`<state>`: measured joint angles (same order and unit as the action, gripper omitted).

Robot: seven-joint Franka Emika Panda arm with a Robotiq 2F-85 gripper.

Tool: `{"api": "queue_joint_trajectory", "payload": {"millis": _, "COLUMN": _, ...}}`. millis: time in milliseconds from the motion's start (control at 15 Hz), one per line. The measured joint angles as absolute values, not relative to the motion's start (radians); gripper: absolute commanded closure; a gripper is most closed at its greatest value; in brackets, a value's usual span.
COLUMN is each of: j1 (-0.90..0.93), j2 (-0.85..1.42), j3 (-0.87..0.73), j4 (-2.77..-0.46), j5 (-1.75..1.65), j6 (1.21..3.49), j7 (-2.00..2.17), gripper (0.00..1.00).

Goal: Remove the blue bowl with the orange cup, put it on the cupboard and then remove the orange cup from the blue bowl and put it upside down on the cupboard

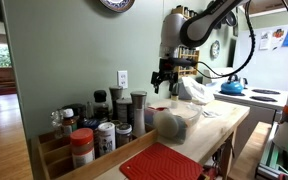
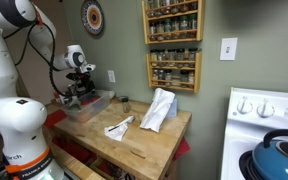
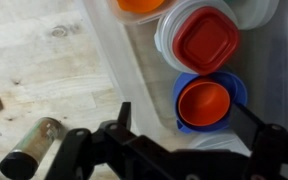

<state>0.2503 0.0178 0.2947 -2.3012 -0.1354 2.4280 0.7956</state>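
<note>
My open gripper should go on down until its fingers straddle both walls (image 3: 179, 103) before it closes there, because the orange cup (image 3: 204, 103) is close against the blue bowl's rim.
In the wrist view the small deep-blue bowl (image 3: 188, 112) holds the orange cup (image 3: 204, 102), which stands upright with its mouth up. Both sit in a clear plastic bin (image 3: 139, 60) on the pale wood cupboard top (image 3: 44, 60). My gripper (image 3: 184, 120) is open above the bin. One finger is left of the bowl and the other is at its right rim. In both exterior views the gripper (image 1: 164, 76) (image 2: 81, 90) hangs over the bin (image 2: 89, 106) at the end of the cupboard (image 1: 224, 125) (image 2: 144, 138). The bowl is hidden there.
The bin also holds a red-lidded container (image 3: 206, 42) and an orange item (image 3: 144, 5). A dark-capped bottle (image 3: 29, 150) stands on the wood. Also in view are spice jars (image 1: 99, 125), a red ridged mat (image 1: 162, 163), a white cloth (image 2: 159, 108), a blue kettle (image 2: 279, 155) and a wall spice rack (image 2: 172, 45).
</note>
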Motion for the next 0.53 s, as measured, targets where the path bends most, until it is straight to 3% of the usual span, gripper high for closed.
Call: {"api": "queue_joint_trajectory", "payload": {"millis": 533, "j1": 0.316, "j2": 0.172, "j3": 0.275, "j4": -2.235, "j5": -0.242, "j6": 2.494, "j7": 1.217, "gripper": 0.00}}
